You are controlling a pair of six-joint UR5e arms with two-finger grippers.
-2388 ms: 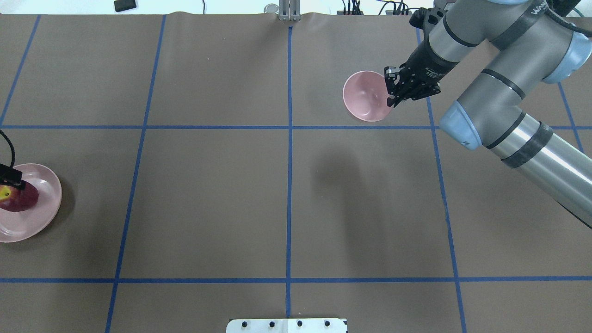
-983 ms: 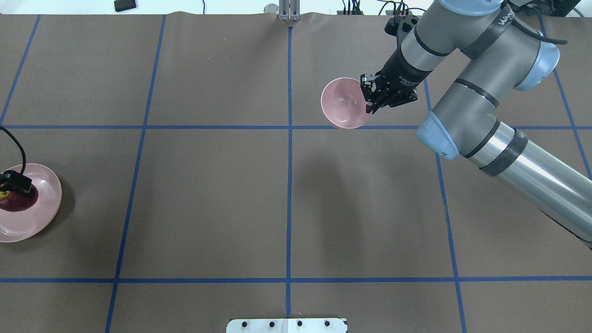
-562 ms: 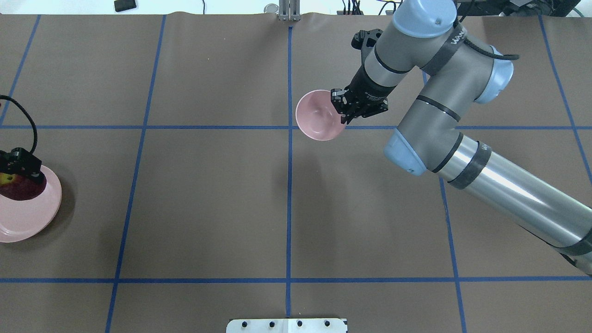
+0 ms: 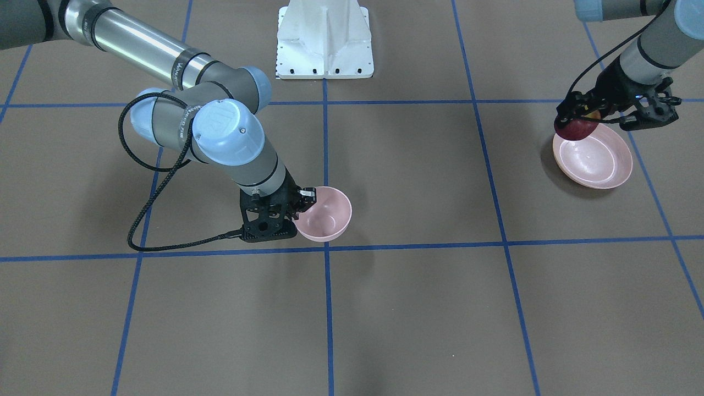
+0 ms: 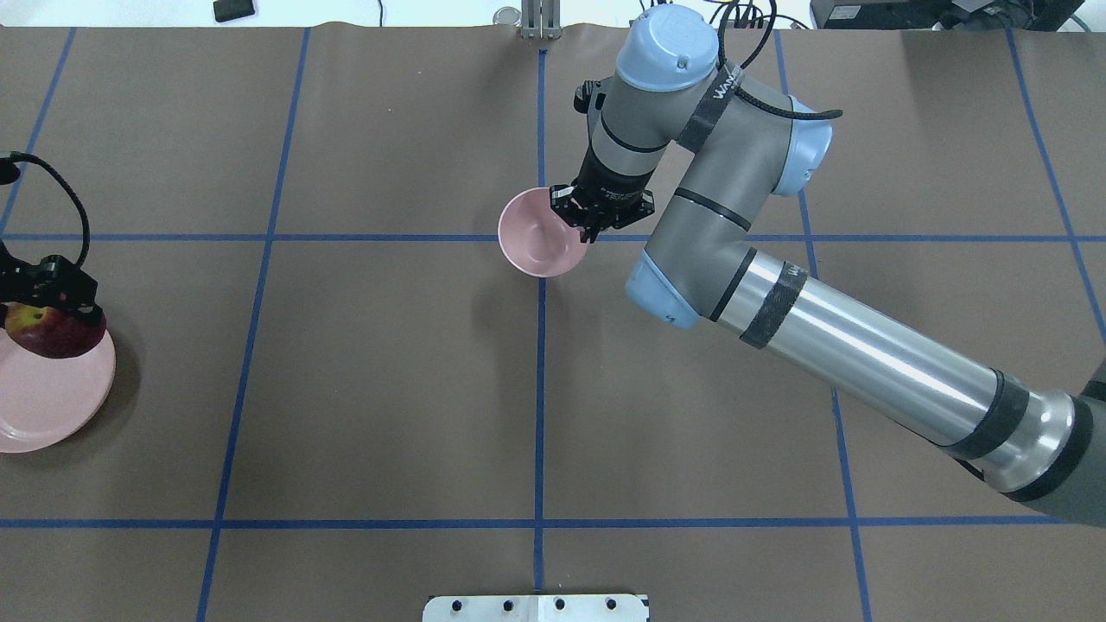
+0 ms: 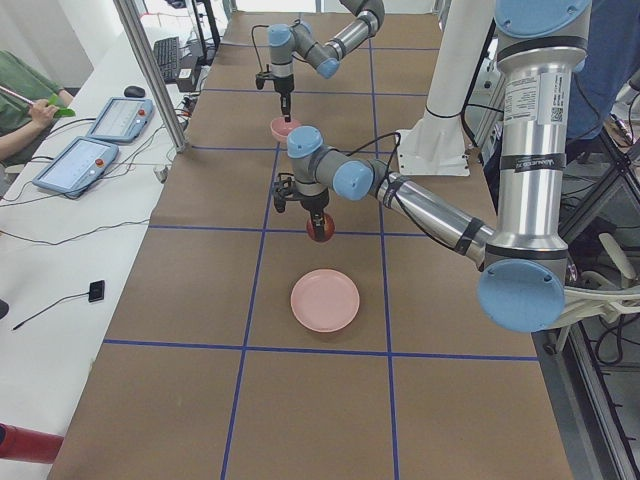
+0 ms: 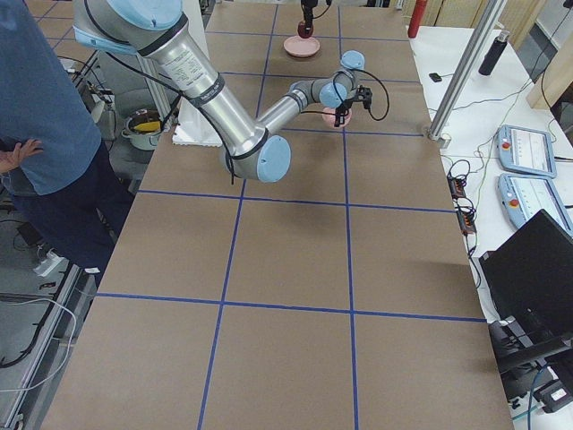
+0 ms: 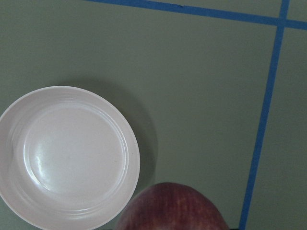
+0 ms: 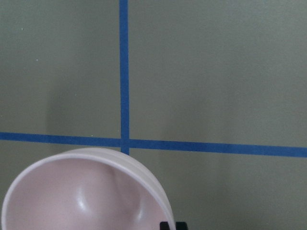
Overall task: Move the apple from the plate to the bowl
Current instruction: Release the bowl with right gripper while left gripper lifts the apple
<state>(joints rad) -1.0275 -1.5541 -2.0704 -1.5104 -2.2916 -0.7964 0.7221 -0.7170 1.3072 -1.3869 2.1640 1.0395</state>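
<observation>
My right gripper is holding the bowl tilted (image 4: 320, 190) by its rim. It should lay the bowl flat (image 4: 326, 223), open and move away before my left gripper brings the apple.
The dark red apple (image 5: 54, 332) is held in my left gripper (image 5: 50, 313), which is shut on it, above the far edge of the pale pink plate (image 5: 43, 406) at the table's left end. The plate's centre is bare in the left wrist view (image 8: 67, 158), with the apple (image 8: 172, 208) at the bottom edge. In the front view the apple (image 4: 576, 129) hangs over the plate's rim (image 4: 597, 179). My right gripper (image 5: 581, 226) is shut on the rim of the pink bowl (image 5: 537, 235) and holds it by the centre tape line. The bowl (image 4: 325, 215) is empty.
The brown table cover has a blue tape grid. The white robot base (image 4: 324, 38) stands at the near edge. My right arm (image 5: 847, 345) stretches across the right half of the table. A metal post (image 6: 150, 70) and operator tablets (image 6: 75, 165) stand beside the far edge.
My right gripper has carried the bowl leftward from the right half to the centre line. My left gripper has lifted the apple off the plate's centre and up over its far edge.
</observation>
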